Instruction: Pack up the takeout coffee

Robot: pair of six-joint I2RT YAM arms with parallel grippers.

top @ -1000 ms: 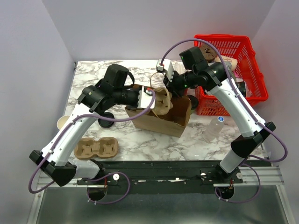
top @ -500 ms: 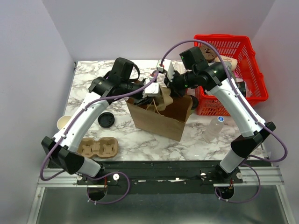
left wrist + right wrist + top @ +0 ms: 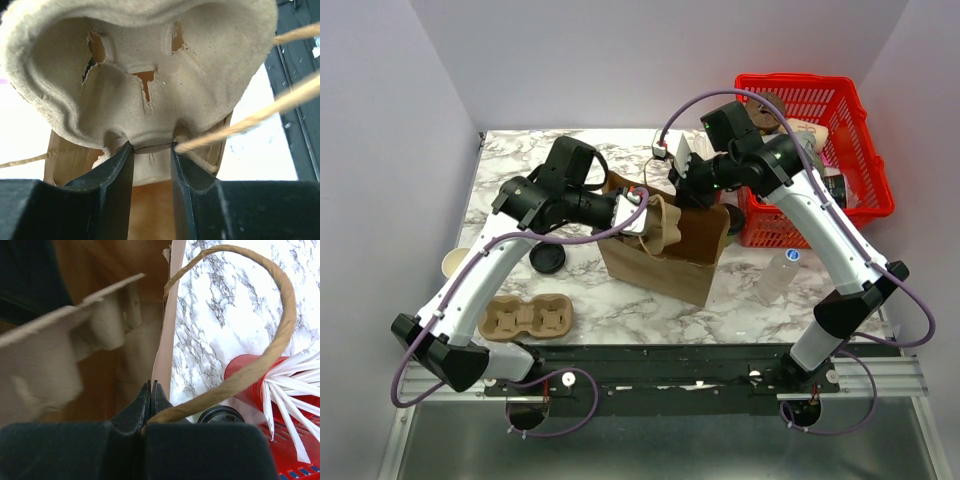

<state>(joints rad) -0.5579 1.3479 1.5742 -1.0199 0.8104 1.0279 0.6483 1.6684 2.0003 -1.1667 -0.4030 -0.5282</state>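
Observation:
Next, I bring the pulp cup carrier inward over the bag's opening (image 3: 698,232) with my left gripper before I lower it inside, because it sticks out over the bag's front rim (image 3: 662,256).
A brown paper bag (image 3: 665,262) stands mid-table. My left gripper (image 3: 640,214) (image 3: 150,145) is shut on the edge of a pulp cup carrier (image 3: 663,222) (image 3: 135,75), holding it tilted over the bag's mouth. My right gripper (image 3: 686,188) (image 3: 151,385) is shut on the bag's back rim (image 3: 164,340), and the bag's paper handle (image 3: 270,340) loops across its fingers. The takeout coffee (image 3: 734,218) (image 3: 220,415) stands on the table between bag and basket; only its black lid shows clearly.
A red basket (image 3: 860,205) of supplies stands at the back right. A red cup of white sticks (image 3: 260,375) is beside the coffee. A clear bottle (image 3: 777,275), a second pulp carrier (image 3: 525,318), a loose black lid (image 3: 548,257) and a cream cup (image 3: 455,263) lie around.
The left arm rose over the bag with the carrier, then dropped back a little. The bag stands more upright than a second ago. The right gripper has barely moved.

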